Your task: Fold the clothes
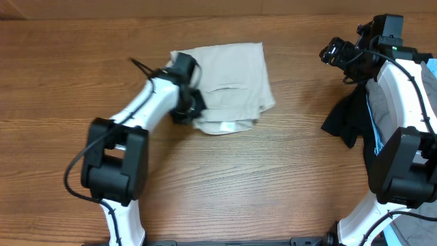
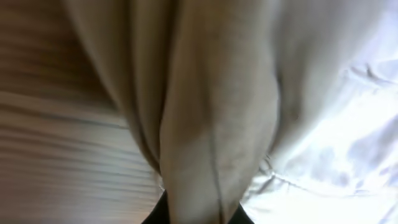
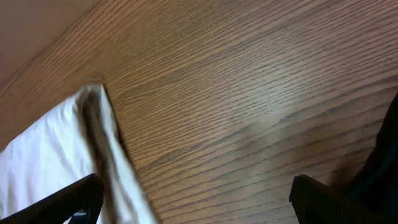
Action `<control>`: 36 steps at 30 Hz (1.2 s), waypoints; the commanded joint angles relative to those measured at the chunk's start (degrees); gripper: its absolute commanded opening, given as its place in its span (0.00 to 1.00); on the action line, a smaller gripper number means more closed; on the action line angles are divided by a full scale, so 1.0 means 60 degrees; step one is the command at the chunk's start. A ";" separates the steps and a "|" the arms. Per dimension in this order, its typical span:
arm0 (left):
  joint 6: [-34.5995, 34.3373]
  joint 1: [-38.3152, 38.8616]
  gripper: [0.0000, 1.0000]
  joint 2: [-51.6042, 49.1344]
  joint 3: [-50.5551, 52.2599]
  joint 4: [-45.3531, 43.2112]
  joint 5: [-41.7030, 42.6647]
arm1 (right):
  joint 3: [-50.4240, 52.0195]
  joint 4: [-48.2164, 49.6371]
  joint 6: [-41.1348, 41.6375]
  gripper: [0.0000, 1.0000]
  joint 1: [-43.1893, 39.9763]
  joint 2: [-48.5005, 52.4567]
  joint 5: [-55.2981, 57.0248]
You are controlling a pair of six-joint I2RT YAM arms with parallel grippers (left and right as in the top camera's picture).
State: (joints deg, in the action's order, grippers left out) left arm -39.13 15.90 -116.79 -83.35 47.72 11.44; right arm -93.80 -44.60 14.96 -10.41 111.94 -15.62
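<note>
My left gripper should keep dragging while it pinches a thick fold of the beige shorts [image 2: 208, 134], as the wood [image 1: 109, 75] beside them is clear, until the shorts rest there.
The clothes, a pair of beige shorts [image 1: 232, 78], lie folded in a rough square at the table's middle back, with a white tag at the near edge. At the shorts' near left edge my left gripper [image 1: 192, 109] is shut on a fold of the fabric. In the left wrist view the pinched beige cloth [image 2: 211, 124] fills the middle of the frame, with bare wood at the left, and runs down between the dark fingertips [image 2: 163, 216]. Above the table at the far right my right gripper [image 1: 334, 53] hangs open and holds nothing. In its own view it [image 3: 199, 205] shows bare wood between the jaws and the shorts [image 3: 56, 155] at the left.
A black garment [image 1: 348, 119] lies bunched by the right arm's base, with a blue strip [image 1: 372, 130] beside it. Bare wooden table [image 1: 225, 184] stretches in front of the shorts and between the shorts and the right arm.
</note>
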 commanded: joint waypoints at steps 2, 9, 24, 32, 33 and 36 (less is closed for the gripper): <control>0.1818 -0.1749 0.04 -0.0033 -0.1107 0.1206 -0.2259 | -0.0066 0.0051 0.0004 1.00 0.0011 -0.0066 0.0018; 0.2412 -0.3585 0.04 -0.0033 -0.1231 0.1832 -0.4805 | -0.0066 0.0051 0.0004 1.00 0.0011 -0.0066 0.0018; 0.4248 -0.5220 0.29 -0.0033 -0.1242 0.0973 -0.6047 | -0.0066 0.0051 0.0004 1.00 0.0011 -0.0066 0.0018; 0.4149 -0.5180 1.00 -0.0029 -0.1756 0.1228 -0.6145 | -0.0066 0.0051 0.0004 1.00 0.0011 -0.0066 0.0018; 0.3869 -0.5064 1.00 -0.0029 -0.2459 0.1945 -0.5829 | -0.0066 0.0051 0.0004 1.00 0.0011 -0.0066 0.0018; 0.3880 -0.4816 0.92 -0.0029 -0.3687 0.2932 -0.4648 | -0.0066 0.0051 0.0004 1.00 0.0011 -0.0066 0.0018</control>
State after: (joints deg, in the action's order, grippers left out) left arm -14.87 -14.66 -117.40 -96.86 62.06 -22.39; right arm -93.80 -44.60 14.98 -10.41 111.94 -15.62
